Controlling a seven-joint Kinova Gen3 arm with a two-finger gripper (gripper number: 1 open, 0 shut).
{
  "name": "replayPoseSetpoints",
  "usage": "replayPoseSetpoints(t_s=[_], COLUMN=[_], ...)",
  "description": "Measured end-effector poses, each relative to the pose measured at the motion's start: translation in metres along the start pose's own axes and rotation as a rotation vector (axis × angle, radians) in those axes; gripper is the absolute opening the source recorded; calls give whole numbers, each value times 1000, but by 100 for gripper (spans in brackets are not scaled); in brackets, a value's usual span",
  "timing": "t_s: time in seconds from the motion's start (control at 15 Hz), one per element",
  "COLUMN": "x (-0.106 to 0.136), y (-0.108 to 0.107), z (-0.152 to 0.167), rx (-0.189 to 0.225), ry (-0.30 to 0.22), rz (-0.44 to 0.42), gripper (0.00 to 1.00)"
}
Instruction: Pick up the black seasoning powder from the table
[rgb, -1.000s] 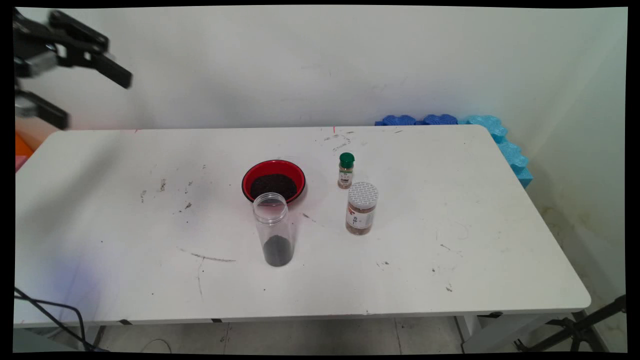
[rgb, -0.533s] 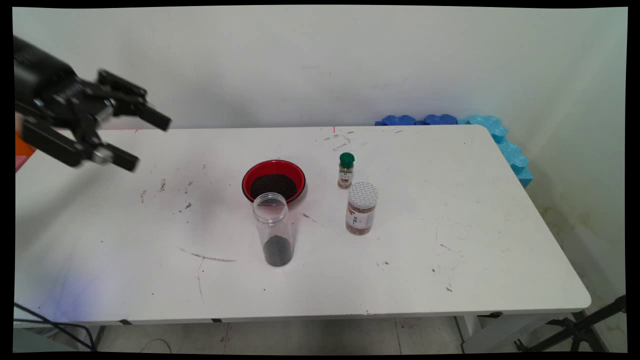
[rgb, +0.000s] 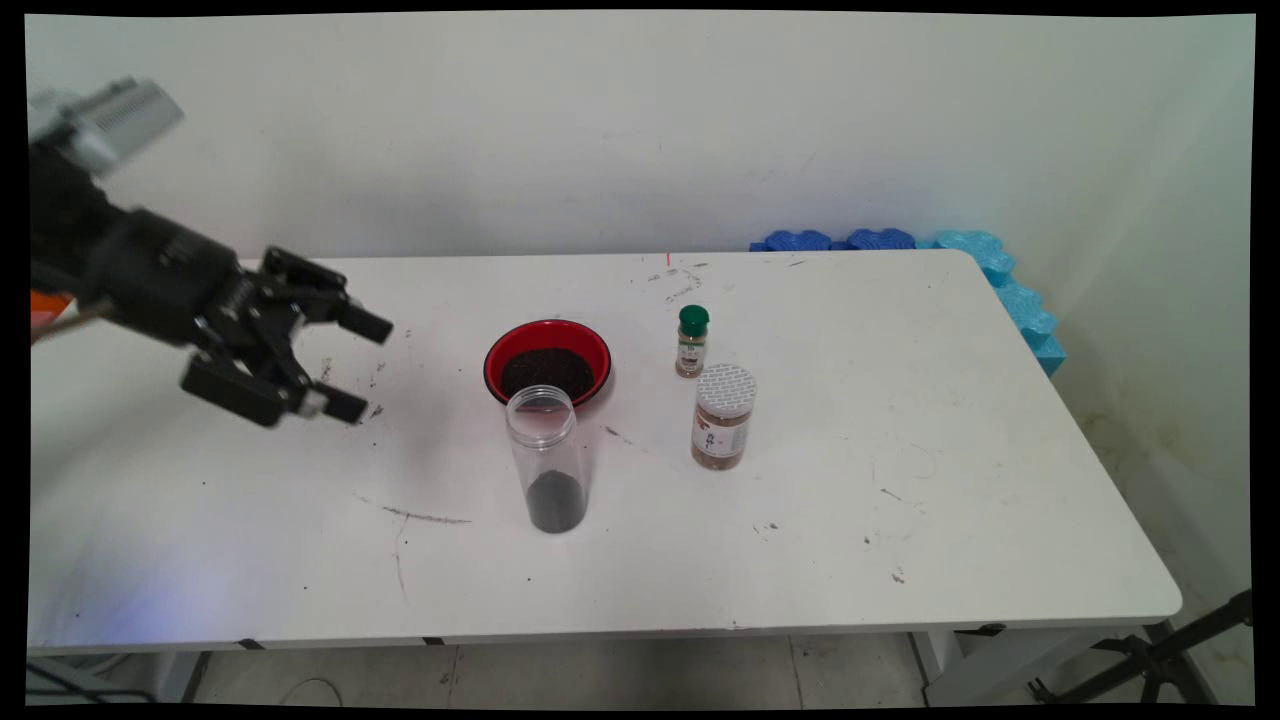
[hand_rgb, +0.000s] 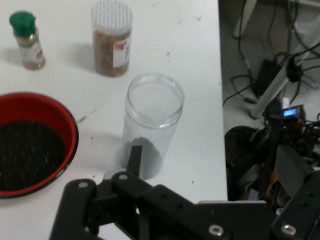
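The dark grains (rgb: 555, 502) slope loosely below the jar's open top (rgb: 541, 416), so they should slide along the jar's side and pour out when I tip the clear jar.
My gripper (rgb: 362, 366) hangs open and empty well above the table's left half, its fingers pointing right. To its right stands a red bowl (rgb: 547, 360) of dark grains, seen in the hand view as the bowl (hand_rgb: 30, 145) at the left. In front of the bowl is a tall clear jar (rgb: 546, 460) without a lid and with dark grains at its bottom. In the hand view that jar (hand_rgb: 152, 120) is straight ahead, and one fingertip (hand_rgb: 134, 157) rises in front of it. Nothing is touched.
Right of the bowl stand a small green-capped bottle (rgb: 691, 342) (hand_rgb: 26, 35) and a brown spice jar with a white lid (rgb: 722, 415) (hand_rgb: 112, 40). Blue foam pieces (rgb: 985, 262) lie past the far right corner. Beyond the table edge, the hand view shows floor cables (hand_rgb: 270, 75).
The gripper has come down from the upper left and moved right, over the table toward the bowl and clear jar. The things on the table have not moved.
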Motion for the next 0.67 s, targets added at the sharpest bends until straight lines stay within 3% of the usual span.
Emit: replayPoseSetpoints(t_s=[0.67], x=[-36], y=[-1], z=[75], rx=[57], ry=[-33], rz=[-7], gripper=[100])
